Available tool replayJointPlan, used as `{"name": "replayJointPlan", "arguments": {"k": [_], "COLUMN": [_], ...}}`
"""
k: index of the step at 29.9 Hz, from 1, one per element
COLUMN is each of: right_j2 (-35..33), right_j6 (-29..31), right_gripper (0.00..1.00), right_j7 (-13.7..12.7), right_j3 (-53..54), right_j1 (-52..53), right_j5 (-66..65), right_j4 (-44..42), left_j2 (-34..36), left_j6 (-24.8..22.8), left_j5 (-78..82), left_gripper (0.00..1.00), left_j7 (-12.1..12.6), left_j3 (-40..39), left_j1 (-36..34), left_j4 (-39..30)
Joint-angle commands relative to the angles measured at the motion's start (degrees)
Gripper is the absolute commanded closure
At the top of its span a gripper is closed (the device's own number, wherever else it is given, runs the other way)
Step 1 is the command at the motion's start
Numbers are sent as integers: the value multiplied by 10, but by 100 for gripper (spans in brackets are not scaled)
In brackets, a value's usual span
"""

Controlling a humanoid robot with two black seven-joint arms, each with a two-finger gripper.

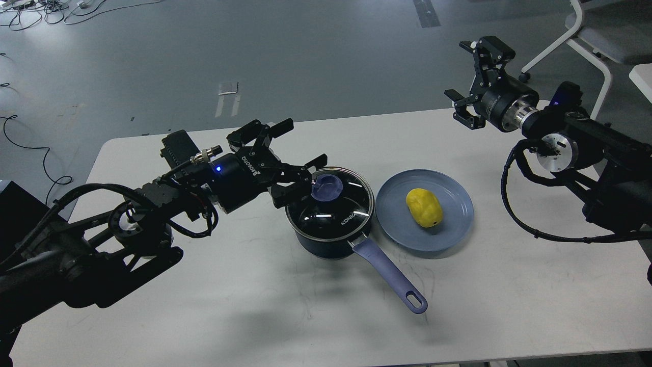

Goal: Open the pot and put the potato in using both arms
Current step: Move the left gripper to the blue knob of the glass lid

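The glass lid lets me see only a plain dark inside (348, 199), so I should expect an empty pot (324, 248) when I raise the lid by its blue knob.
A dark pot (326, 239) with a glass lid (336, 211) and a blue knob (327, 186) stands mid-table, its blue handle (391, 275) pointing to the front right. A yellow potato (424, 207) lies on a blue plate (451, 232) just right of the pot. My left gripper (301, 162) is open, low over the pot's left rim, its fingers right beside the knob and not closed on it. My right gripper (472, 77) is open and empty, raised over the table's far right edge, well behind the plate.
The white table (214, 306) carries only the pot and the plate. A white chair (601, 41) stands behind the right arm. Cables (30, 10) lie on the floor at the far left.
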Motion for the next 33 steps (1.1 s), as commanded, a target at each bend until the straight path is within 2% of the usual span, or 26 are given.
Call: {"name": "replayJointPlan", "arguments": {"k": [1,5,11,19,24,26,33], "right_j2": [0,0,-1,-1,-1,-1,-1], "right_j6": [-1,-2,-2,-2,-2,-2,-3], "right_gripper": [0,0,0,0,0,0,0], "right_j7": [0,0,0,0,-1,0,0], "right_j3": [2,1,1,1,0,-1,-2], "right_j1": [-9,-14,-13,-16,-16,-16,-17], "right_j5": [0,0,0,-1,-1,-1,-1], "right_j4": [-2,-2,-3,-5,-5,-6,-6], "left_j2": [-22,-72,-120,-127,-127,-127,-128], "left_j6": [0,0,0,1,2,6,19], "left_j5": [29,30,27,28,27,27,26], "left_gripper": [1,1,1,1,1,1,1], "left_j7": [0,0,0,-10,-19,-31,-31], "left_j3": [15,45,54,55,71,91,96], "left_j1": [-11,-34,-26,-26,-26,-26,-12], "left_j4": [35,66,96,151,151,151,156]}}
